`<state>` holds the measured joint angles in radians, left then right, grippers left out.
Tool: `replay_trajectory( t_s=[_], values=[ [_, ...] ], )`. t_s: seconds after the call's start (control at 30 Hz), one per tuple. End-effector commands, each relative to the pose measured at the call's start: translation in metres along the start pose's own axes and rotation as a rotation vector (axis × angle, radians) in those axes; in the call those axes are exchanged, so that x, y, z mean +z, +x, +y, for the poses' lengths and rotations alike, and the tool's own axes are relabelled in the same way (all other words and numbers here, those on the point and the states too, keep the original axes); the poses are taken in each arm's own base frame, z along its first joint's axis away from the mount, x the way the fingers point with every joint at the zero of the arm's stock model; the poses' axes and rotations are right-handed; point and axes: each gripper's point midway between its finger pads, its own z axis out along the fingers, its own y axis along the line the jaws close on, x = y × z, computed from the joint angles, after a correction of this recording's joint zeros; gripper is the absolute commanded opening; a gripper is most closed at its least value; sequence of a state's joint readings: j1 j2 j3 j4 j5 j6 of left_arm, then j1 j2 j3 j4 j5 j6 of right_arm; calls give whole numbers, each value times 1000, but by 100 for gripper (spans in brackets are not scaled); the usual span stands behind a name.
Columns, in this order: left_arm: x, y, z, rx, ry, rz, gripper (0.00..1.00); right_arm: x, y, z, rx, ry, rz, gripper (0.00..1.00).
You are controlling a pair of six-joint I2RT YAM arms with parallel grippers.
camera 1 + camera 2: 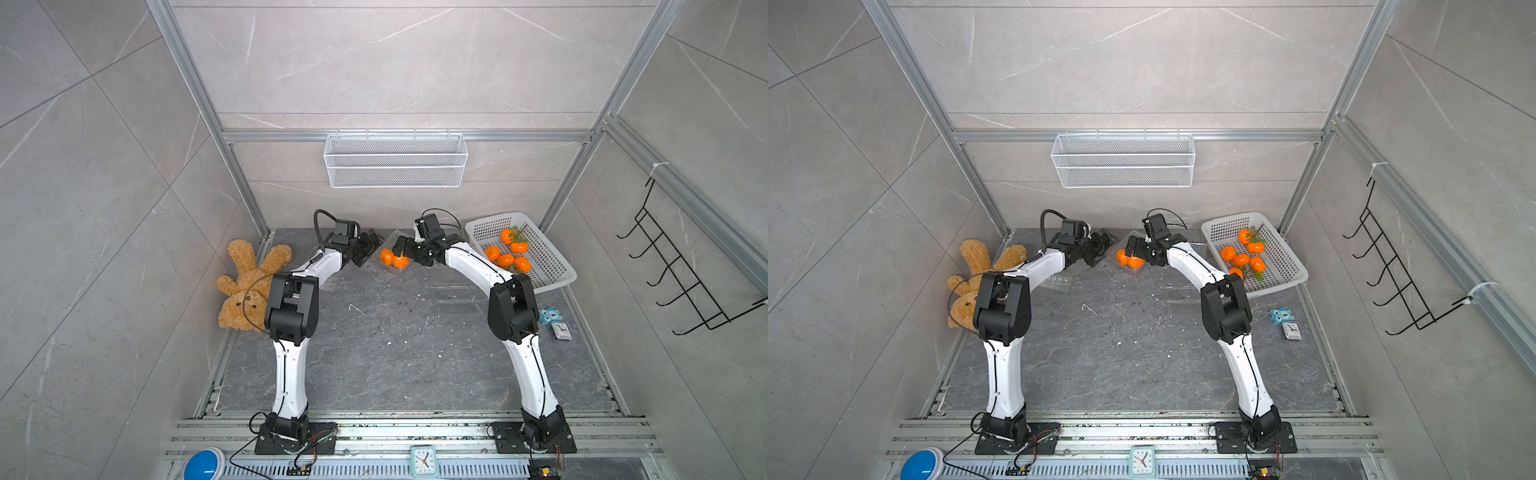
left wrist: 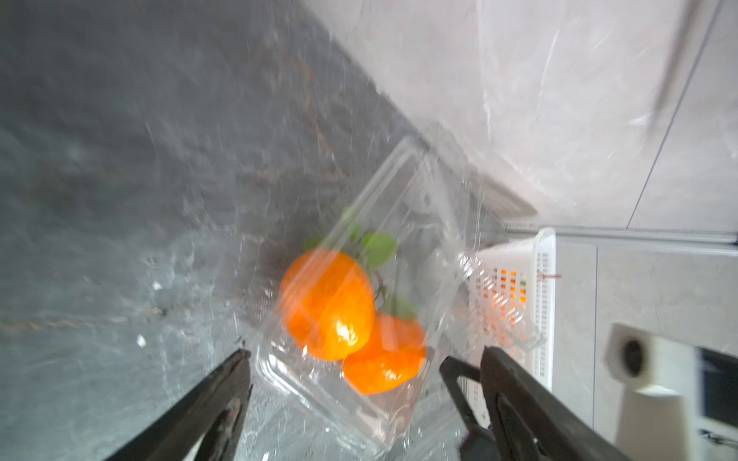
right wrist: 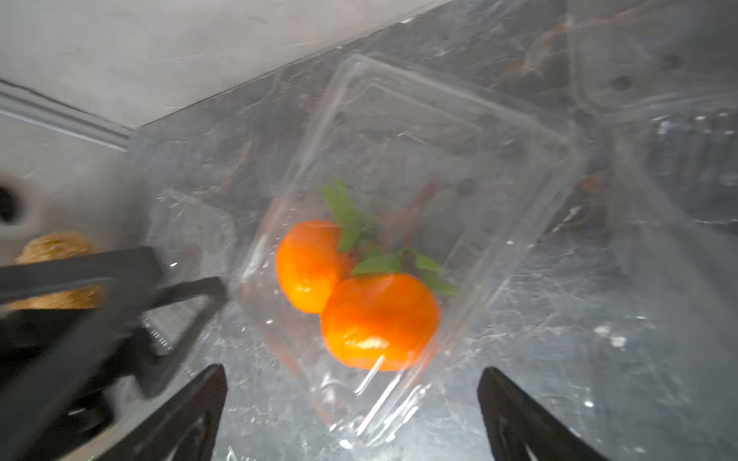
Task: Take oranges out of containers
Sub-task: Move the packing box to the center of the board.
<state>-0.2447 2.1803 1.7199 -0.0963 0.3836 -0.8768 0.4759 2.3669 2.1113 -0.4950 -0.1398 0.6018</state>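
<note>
The clear container (image 1: 392,249) sits at a slant near the back side. My left gripper and my right gripper should move it to the open middle (image 1: 385,305) and turn it square.
Two oranges (image 1: 392,258) with green leaves lie in a clear container (image 3: 439,131) at the back middle of the table, in both top views (image 1: 1129,259). My left gripper (image 1: 368,249) is open just left of it. In the left wrist view the left gripper (image 2: 364,353) has its jaws standing on either side of the container's (image 2: 319,383) near end. My right gripper (image 1: 405,253) is open on the right. In its wrist view the right gripper (image 3: 352,372) straddles the near end without touching it.
A white perforated basket (image 1: 494,219) at the back right holds several oranges (image 1: 505,260). Another clear container (image 3: 659,80) lies beyond, and one (image 1: 1059,282) sits by the left arm. A plush toy (image 1: 245,286) lies far left, and small clocks (image 1: 550,316) far right.
</note>
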Motion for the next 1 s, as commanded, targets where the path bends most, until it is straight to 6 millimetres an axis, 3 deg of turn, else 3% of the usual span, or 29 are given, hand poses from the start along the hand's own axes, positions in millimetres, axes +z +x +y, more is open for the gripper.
replay_trajectory(
  t_s=[0.0,0.1,0.23,0.4,0.57,0.7,0.73,0.97],
  values=[
    [-1,-27,-9,31,-1,-37,92,6,7,-19,-17,106,25,100],
    [22,-35,-12,62,-4,-30,92,9,5,-25,-23,137,23,100],
    [55,-30,-15,73,41,1,92,19,9,-25,-24,126,44,100],
    [65,-12,-31,97,97,39,91,26,11,-6,-24,34,63,99],
    [57,8,-53,121,150,68,91,21,12,13,-28,-26,63,93],
    [46,23,-57,109,156,73,91,8,16,23,-31,-47,52,90],
    [31,22,-69,118,170,57,91,4,18,24,-31,-50,50,89],
    [-9,46,-60,67,164,49,91,-29,48,40,-29,-84,51,85]
  ],
)
